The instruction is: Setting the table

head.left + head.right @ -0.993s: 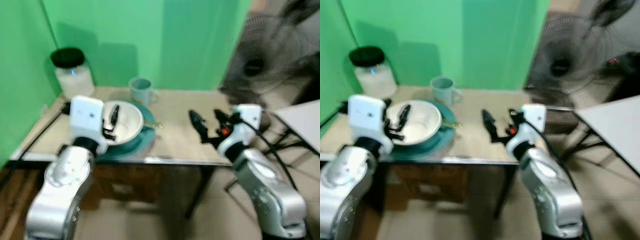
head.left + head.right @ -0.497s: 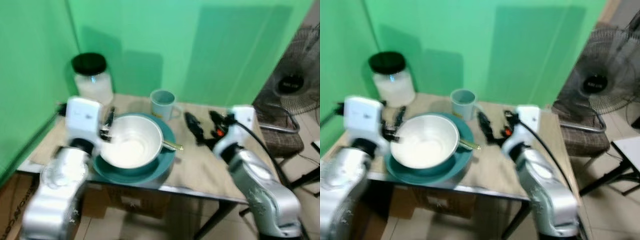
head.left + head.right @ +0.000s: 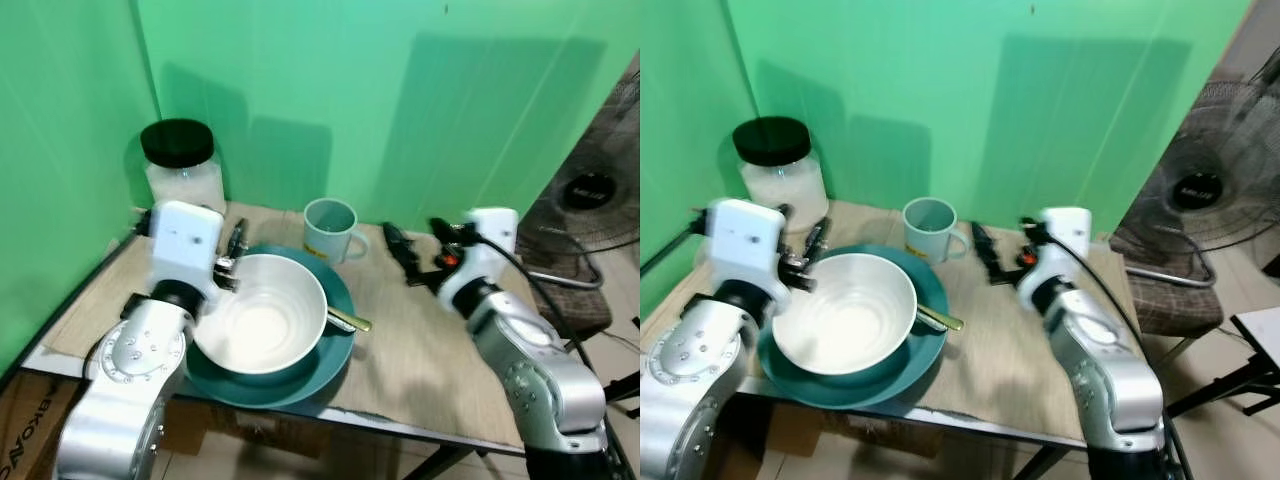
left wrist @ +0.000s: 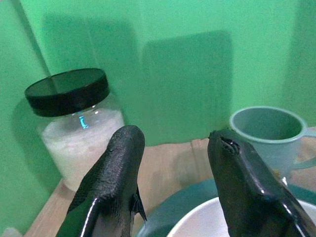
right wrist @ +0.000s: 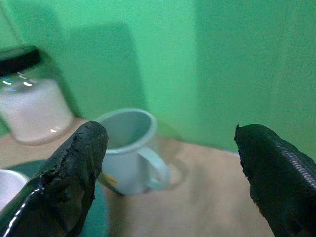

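Note:
I expect the pale green mug (image 3: 328, 238) to be empty when I lift it by its handle, because the plain inner side (image 3: 331, 214) can be seen deep inside the mug's opening.
On a tan table (image 3: 430, 350) a white bowl (image 3: 262, 320) sits in a teal plate (image 3: 300, 375), with a gold utensil handle (image 3: 350, 321) poking out to the right between them. A pale green mug (image 3: 328, 228) stands behind the plate, and a black-lidded jar (image 3: 180, 165) of white grains sits at the back left. My left gripper (image 3: 237, 243) is open and empty, hovering by the bowl's far left rim, aimed between the jar (image 4: 74, 123) and the mug (image 4: 269, 136). My right gripper (image 3: 420, 245) is wide open and empty, above the table to the right of the mug (image 5: 131, 148).
Green backdrop walls close off the table's back and left sides. A standing fan (image 3: 590, 190) and a grey chair seat (image 3: 575, 300) are off to the right. A brown cardboard box (image 3: 20, 440) sits on the floor at the front left.
The whole view shifted and sharpened as the camera moved toward the table. My left fingers, earlier over the bowl, now sit at its far left rim. Both grippers stay open.

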You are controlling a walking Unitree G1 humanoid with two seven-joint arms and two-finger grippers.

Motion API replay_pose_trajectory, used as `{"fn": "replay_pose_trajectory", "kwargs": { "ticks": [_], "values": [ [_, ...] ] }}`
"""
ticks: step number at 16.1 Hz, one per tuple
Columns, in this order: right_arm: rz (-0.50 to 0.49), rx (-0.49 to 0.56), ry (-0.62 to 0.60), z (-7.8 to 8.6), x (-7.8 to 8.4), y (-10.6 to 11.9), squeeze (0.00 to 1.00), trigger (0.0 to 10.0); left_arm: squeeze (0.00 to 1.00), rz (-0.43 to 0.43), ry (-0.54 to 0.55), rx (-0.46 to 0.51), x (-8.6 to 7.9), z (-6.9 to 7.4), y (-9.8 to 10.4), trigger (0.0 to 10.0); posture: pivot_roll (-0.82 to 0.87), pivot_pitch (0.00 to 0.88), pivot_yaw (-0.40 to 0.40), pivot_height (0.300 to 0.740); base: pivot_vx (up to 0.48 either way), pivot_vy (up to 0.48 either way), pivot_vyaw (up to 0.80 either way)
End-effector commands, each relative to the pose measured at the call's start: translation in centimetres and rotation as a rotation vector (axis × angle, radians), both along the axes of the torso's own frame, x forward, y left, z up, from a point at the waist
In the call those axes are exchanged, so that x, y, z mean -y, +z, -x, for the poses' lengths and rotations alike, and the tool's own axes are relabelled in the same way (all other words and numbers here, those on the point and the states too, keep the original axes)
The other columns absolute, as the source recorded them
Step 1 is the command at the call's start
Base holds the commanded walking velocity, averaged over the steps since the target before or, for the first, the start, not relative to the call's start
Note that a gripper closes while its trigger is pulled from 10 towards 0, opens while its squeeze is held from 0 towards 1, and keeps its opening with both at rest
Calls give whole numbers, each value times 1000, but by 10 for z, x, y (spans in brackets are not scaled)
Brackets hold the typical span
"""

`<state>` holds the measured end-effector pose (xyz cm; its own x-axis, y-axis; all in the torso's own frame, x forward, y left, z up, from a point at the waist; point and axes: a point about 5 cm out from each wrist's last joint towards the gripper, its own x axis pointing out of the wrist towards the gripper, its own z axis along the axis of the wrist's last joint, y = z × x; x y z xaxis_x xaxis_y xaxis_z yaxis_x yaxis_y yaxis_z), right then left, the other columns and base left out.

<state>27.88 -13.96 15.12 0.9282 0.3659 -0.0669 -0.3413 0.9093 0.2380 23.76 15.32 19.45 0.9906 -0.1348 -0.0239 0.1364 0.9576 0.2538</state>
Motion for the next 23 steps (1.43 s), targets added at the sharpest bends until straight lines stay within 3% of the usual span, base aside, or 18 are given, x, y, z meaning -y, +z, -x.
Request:
{"fn": "replay_pose_trajectory", "kwargs": {
  "ticks": [1,4,7,10,12,13,14,15,16,17,23],
  "values": [
    [8,34,28,-6,-4,5,914,10000,0,-15,15,7,-4,-1,1,10000,50,3,-88,740,0,0,0],
    [33,53,119,-23,-4,1,1000,10000,0,-28,-3,15,-7,-1,3,10000,49,0,-90,740,0,0,0],
    [128,75,178,-59,-4,2,1000,10000,0,-62,-148,-32,-6,-1,0,10000,49,0,-91,740,0,0,0],
    [198,57,254,-78,-10,-2,1000,10000,0,-91,-284,-65,-10,-5,2,10000,49,1,-94,740,0,0,0],
    [214,45,321,-88,-3,-8,996,10000,0,-161,-397,-103,-13,-3,3,10000,45,0,-89,740,0,0,0],
    [203,38,331,-89,-1,-9,941,10000,0,-166,-417,-109,-13,-2,3,10000,45,0,-89,740,0,0,0],
    [187,34,354,-90,4,-8,788,10000,0,-171,-447,-113,-12,-2,4,10000,45,0,-88,740,0,0,0],
    [193,28,356,-92,9,-9,443,10000,0,-169,-466,-119,-11,-1,4,10000,45,0,-88,740,0,0,0],
    [211,11,323,-94,18,-13,165,10000,0,-171,-486,-129,-8,0,2,10000,41,0,-93,740,0,0,0],
    [225,-2,309,-95,21,-15,0,10000,0,-171,-503,-142,-7,1,1,10000,41,0,-94,740,0,0,0],
    [244,-62,327,-94,9,-32,0,10000,0,-174,-543,-158,-5,1,-1,10000,41,0,-89,740,0,0,0]
  ]
}}
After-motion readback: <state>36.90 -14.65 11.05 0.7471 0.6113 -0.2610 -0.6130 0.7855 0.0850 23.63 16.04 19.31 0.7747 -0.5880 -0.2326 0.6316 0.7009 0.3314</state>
